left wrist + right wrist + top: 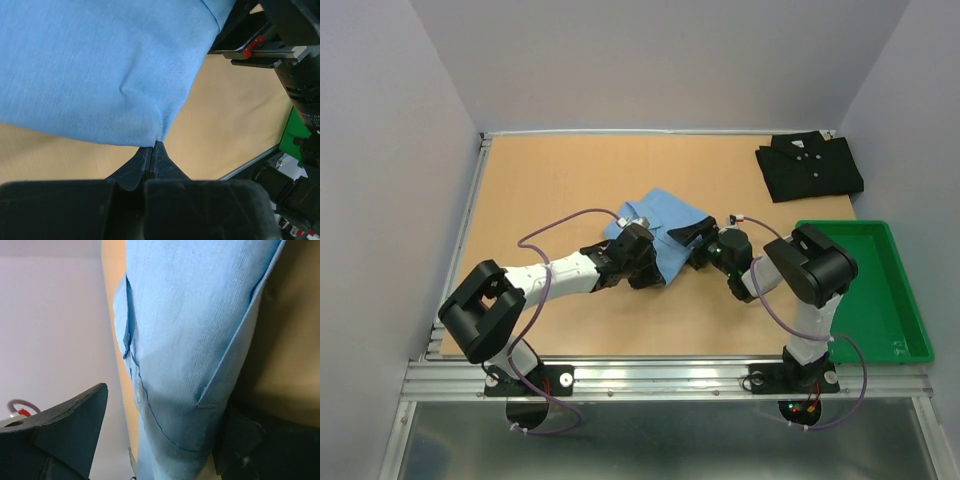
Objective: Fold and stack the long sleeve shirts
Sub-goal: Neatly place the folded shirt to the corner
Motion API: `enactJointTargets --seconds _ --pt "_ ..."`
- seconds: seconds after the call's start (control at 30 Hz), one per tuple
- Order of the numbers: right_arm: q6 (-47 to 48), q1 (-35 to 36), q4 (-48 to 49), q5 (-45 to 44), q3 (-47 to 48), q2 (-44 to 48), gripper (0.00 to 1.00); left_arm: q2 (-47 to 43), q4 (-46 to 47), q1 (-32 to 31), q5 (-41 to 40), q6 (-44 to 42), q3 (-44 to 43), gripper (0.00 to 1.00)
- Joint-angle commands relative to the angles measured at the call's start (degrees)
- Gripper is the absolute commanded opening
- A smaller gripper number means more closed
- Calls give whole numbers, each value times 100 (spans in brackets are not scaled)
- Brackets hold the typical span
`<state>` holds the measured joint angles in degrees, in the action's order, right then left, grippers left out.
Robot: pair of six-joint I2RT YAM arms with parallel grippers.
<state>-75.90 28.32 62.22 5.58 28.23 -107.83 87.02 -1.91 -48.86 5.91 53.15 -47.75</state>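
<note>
The robot's left gripper has hold of the light blue shirt's near corner (667, 277), a long way from the black shirt, so its right gripper should grip the folded side (185, 437) and bring it over.
The light blue shirt (665, 215) lies partly folded in the middle of the table. My left gripper (645, 262) is shut on its near edge; in the left wrist view the closed tips (153, 145) pinch a corner of the blue cloth (100, 70). My right gripper (695, 240) stands open at the shirt's right side. In the right wrist view the blue cloth (190, 315) hangs between its jaws. It rests against the right finger (245, 445) and stays apart from the left finger (70, 425). The black shirt (808, 166) lies folded at the back right.
A green tray (910, 300) sits along the right edge of the table. The right arm's wrist (300, 75) is close beside the left gripper. Grey walls enclose the table on three sides.
</note>
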Motion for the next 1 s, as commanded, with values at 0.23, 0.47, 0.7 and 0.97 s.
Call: enactJointTargets --seconds 0.23,0.47,0.7,0.97 --pt "927 60 -166 1050 350 -581 58 -352 -485 17 182 -709 -464 0" --pt "1419 51 -175 1041 508 -335 5 -642 -582 70 33 -683 -279 6" --pt "2034 -168 -175 910 596 -2 1 -1345 -696 604 -108 -612 160 58" --pt "2966 -765 -341 725 894 535 1 -2567 -977 2528 -81 -1375 661 82"
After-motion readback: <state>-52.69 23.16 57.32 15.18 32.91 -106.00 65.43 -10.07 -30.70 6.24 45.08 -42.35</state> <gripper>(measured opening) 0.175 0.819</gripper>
